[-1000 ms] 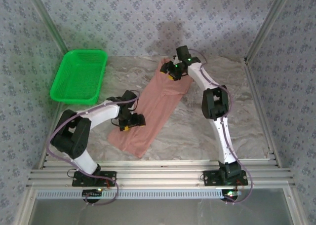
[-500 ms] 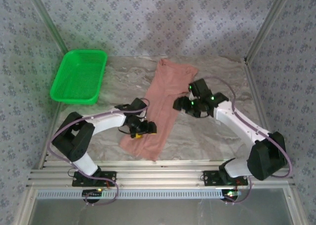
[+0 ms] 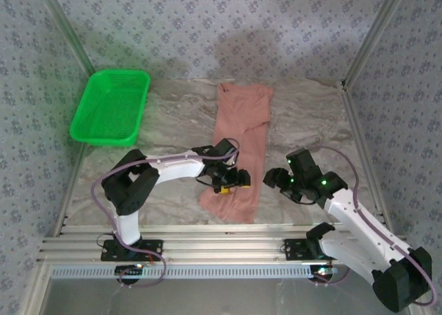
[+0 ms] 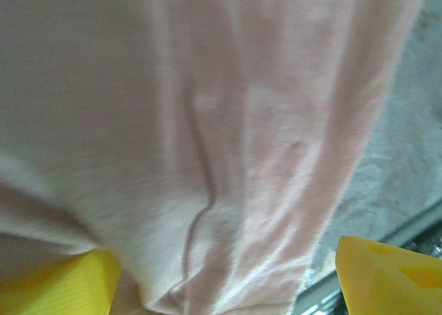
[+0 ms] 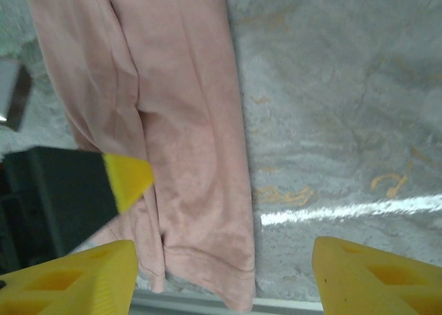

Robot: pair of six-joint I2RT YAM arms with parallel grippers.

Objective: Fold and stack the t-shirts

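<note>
The salmon-pink t-shirt's near hem sticks out beyond the folded t-shirt's side, so my left gripper should move back and grab the hem's flared corner before the fold.
The salmon-pink t-shirt (image 3: 238,142) lies folded into a long narrow strip that runs from the far middle of the table toward the near edge. My left gripper (image 3: 231,180) rests on its near end. In the left wrist view the pink cloth (image 4: 207,121) spreads between the two yellow fingers (image 4: 387,273), which stand wide apart, and it drapes over the left one. My right gripper (image 3: 276,180) hovers open just right of the strip. Its wrist view has the shirt's near hem (image 5: 207,260) between its spread fingers (image 5: 380,273).
A green plastic basket (image 3: 110,108) stands at the far left. Bare marbled tabletop (image 3: 311,121) lies right of the shirt. The metal rail at the table's near edge (image 3: 221,242) runs close to the hem. The left gripper's yellow finger (image 5: 128,180) appears in the right wrist view.
The shirt's near end swung right with my left gripper, so the strip now lies almost straight. My right arm drew back from the far collar end to the near right.
</note>
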